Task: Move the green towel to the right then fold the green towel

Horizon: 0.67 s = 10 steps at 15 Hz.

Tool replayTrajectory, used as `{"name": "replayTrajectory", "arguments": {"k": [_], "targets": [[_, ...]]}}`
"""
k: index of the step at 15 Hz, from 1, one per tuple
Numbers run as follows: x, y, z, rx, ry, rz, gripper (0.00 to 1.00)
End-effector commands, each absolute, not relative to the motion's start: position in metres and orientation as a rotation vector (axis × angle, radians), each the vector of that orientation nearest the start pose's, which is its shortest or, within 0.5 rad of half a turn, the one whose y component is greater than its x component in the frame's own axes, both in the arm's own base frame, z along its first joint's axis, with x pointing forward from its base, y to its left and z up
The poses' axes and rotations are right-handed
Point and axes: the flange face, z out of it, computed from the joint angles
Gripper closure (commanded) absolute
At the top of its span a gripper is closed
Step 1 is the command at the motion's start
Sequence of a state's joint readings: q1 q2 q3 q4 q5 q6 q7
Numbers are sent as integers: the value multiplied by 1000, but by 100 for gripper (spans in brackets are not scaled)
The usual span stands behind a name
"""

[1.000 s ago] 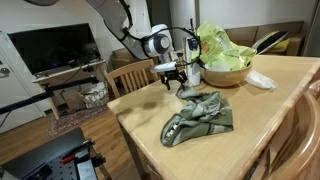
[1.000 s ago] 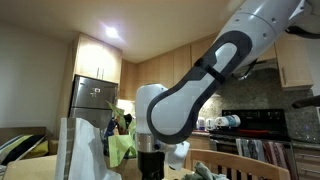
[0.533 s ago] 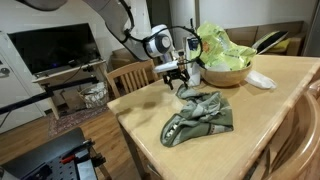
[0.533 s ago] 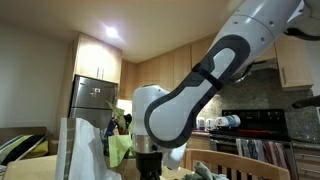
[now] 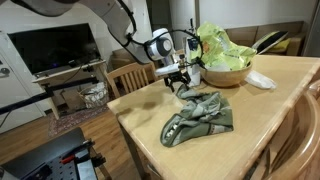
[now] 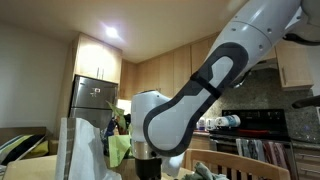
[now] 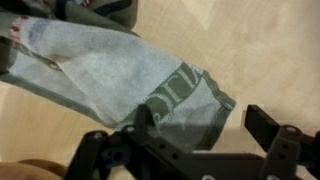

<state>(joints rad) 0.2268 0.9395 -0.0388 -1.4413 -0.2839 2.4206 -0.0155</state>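
The green towel's dark-bordered corner (image 7: 224, 103) is lying flat under my gripper's open fingers. Next, my gripper moves down around that corner (image 7: 207, 113) before it closes and lifts the towel.
The green towel (image 5: 198, 118) lies crumpled on the wooden table (image 5: 270, 125), its olive cloth and pale panel bunched together. My gripper (image 5: 176, 82) hovers just above the table beyond the towel's far end, next to the wooden bowl (image 5: 226, 74). In the wrist view the towel (image 7: 110, 70) spreads across the upper left, and one dark-bordered corner reaches below my gripper (image 7: 205, 125). The jaws stand wide open with nothing held; the corner lies nearer the right finger. In an exterior view the arm (image 6: 190, 100) fills the frame and hides the jaws.
The wooden bowl holds a crinkly light green plastic bag (image 5: 220, 45). A white crumpled thing (image 5: 260, 80) lies beside the bowl. A wooden chair (image 5: 130, 78) stands at the table's far edge, with a television (image 5: 55, 48) behind it. Kitchen cabinets and a fridge (image 6: 92, 95) show in the background.
The arm has shifted slightly, with the elbow and wrist drifting a little. The jaws have stayed open, and the towel has not moved.
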Motion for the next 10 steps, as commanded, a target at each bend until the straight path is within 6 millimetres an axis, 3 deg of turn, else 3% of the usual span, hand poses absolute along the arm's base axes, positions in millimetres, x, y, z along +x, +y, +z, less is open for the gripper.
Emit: {"name": "replayTrajectory", "arguments": {"k": [1, 2, 3, 10], "targets": [[715, 141, 131, -3297, -719, -100, 0], [715, 141, 132, -3305, -710, -107, 0], [715, 142, 132, -3301, -718, -110, 18], [718, 143, 134, -3299, -726, -126, 73]]}}
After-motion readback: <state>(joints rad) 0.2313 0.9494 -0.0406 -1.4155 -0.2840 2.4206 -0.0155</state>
